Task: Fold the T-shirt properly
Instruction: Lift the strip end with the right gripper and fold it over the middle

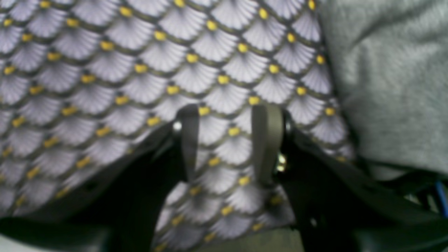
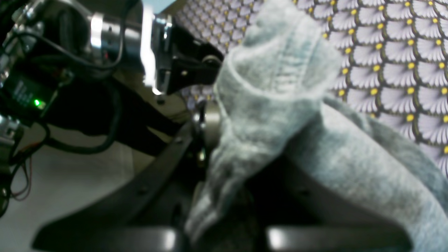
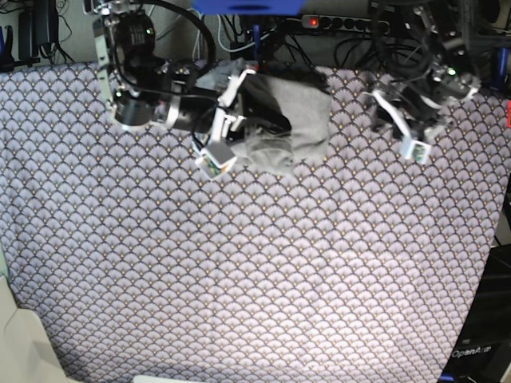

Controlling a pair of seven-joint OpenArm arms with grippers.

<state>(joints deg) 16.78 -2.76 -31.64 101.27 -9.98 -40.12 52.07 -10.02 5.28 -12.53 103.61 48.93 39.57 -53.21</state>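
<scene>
The end of the T-shirt hangs over the fingers of the robot's right gripper, so next the right gripper should put it down over the middle, let go and move away to leave the T-shirt folded.
The light grey T-shirt lies bunched up at the far edge of the table, with dark folds on its left side. My right gripper is shut on a bunch of the T-shirt, which drapes over its fingers and hides them in the right wrist view. My left gripper is open and empty above the tablecloth, its two fingers apart. The T-shirt's edge lies just to its right. In the base view the left gripper is a short way right of the shirt.
The purple fan-scale tablecloth covers the whole table. Cables and a power strip run along the far edge behind both arms. The right arm's body stands at the far left.
</scene>
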